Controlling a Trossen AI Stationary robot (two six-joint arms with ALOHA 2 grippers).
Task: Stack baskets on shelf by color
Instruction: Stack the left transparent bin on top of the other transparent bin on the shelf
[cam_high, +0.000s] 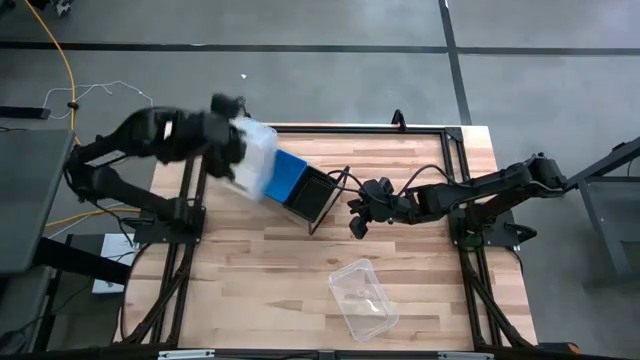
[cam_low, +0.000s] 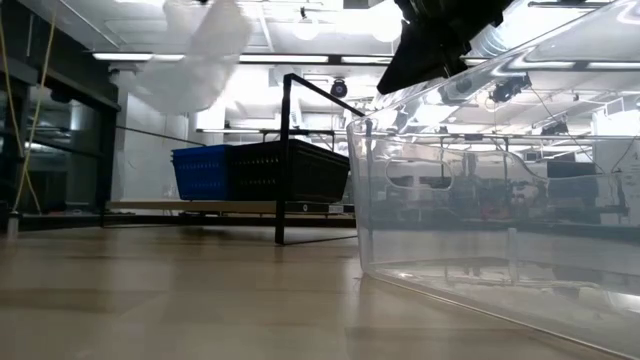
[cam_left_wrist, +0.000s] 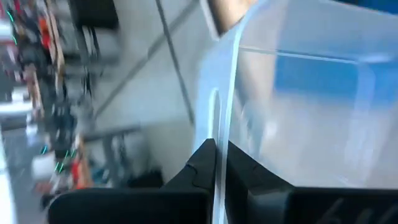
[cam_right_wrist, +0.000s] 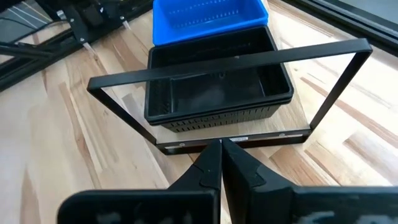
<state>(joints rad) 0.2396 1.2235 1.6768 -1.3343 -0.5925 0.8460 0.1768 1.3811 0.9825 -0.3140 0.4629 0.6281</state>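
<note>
My left gripper should keep lowering the clear basket (cam_low: 192, 62), which hangs over the shelf's open end (cam_low: 145, 204) beside the blue basket, until the clear basket's bottom touches the panel.
My left gripper (cam_high: 236, 150) is shut on a clear basket (cam_high: 256, 158), held high over the far left end of the shelf (cam_right_wrist: 348, 81). The low view shows this basket (cam_low: 200, 50) as a blur near the top. A blue basket (cam_high: 290, 178) and a black slatted basket (cam_high: 316, 196) rest side by side on the shelf's wood panel inside its black frame. A second clear basket (cam_high: 362, 298) lies on the table near the front edge. My right gripper (cam_right_wrist: 221, 155) is shut, with nothing in it, just before the shelf's right end. My left gripper pinches one thin side wall of the clear basket at its rim (cam_left_wrist: 219, 134), which runs between the two fingers (cam_left_wrist: 199, 168), one inside the basket and one outside. The basket is lifted clear of table and shelf and hangs tilted.
Bare wooden tabletop lies between the shelf and the clear basket in front (cam_low: 500, 200), which fills the right of the low view. The arm mounts and black frame rails stand along the table's left and right edges.
</note>
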